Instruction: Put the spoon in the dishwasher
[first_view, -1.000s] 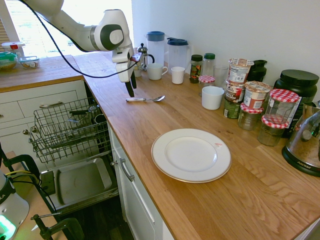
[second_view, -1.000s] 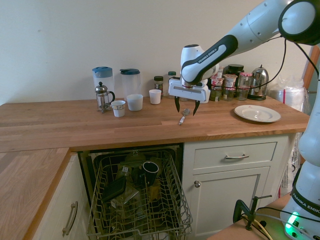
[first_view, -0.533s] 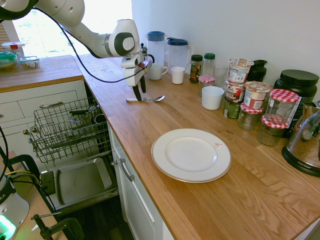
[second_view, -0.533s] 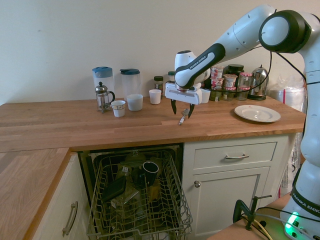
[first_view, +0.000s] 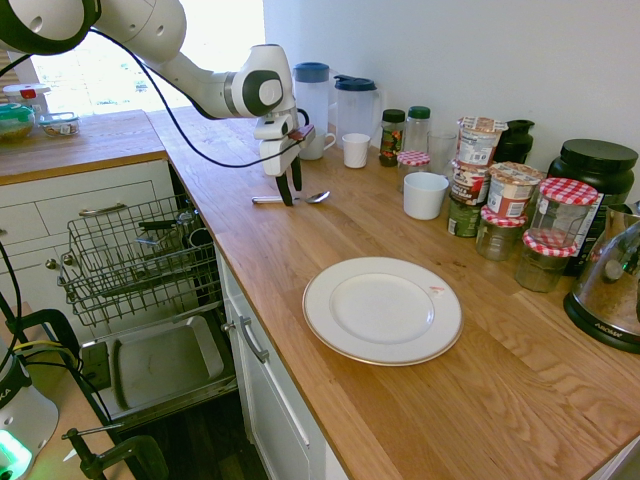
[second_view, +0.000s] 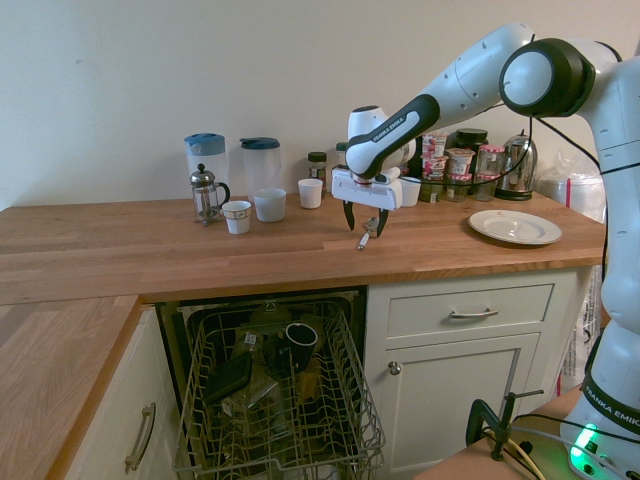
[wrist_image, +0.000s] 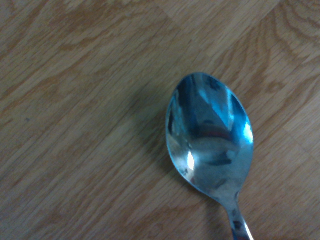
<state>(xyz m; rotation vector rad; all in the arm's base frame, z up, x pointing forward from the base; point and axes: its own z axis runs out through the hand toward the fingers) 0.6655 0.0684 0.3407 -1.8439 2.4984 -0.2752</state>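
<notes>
My gripper is astride the handle of the spoon (second_view: 366, 234), just behind the spoon's upturned bowl (wrist_image: 210, 136). The spoon will stay level with its bowl facing up when I carry it by the spoon's handle.
The spoon (first_view: 316, 197) lies flat on the wooden counter, its bowl pointing toward the jars and its handle toward the counter's front edge. My gripper (first_view: 290, 195) points straight down over the middle of the spoon (second_view: 364, 240), open, with one finger on each side of the handle and the tips close to the wood. The wrist view shows the spoon's shiny bowl (wrist_image: 210, 135) from close by. The dishwasher (first_view: 130, 260) stands open below the counter, its wire rack (second_view: 275, 400) pulled out with a dark cup and other items in it, above the lowered door panel (first_view: 160, 365).
A white plate (first_view: 382, 310) lies further along the counter. Two jugs (first_view: 357, 105), a French press (second_view: 206, 192), white cups (first_view: 425, 195) and many jars (first_view: 560, 215) line the wall. White drawers (second_view: 468, 312) sit beside the dishwasher.
The gripper has moved a little way toward the wall and come down over the spoon. It has stayed open and the spoon has not moved.
</notes>
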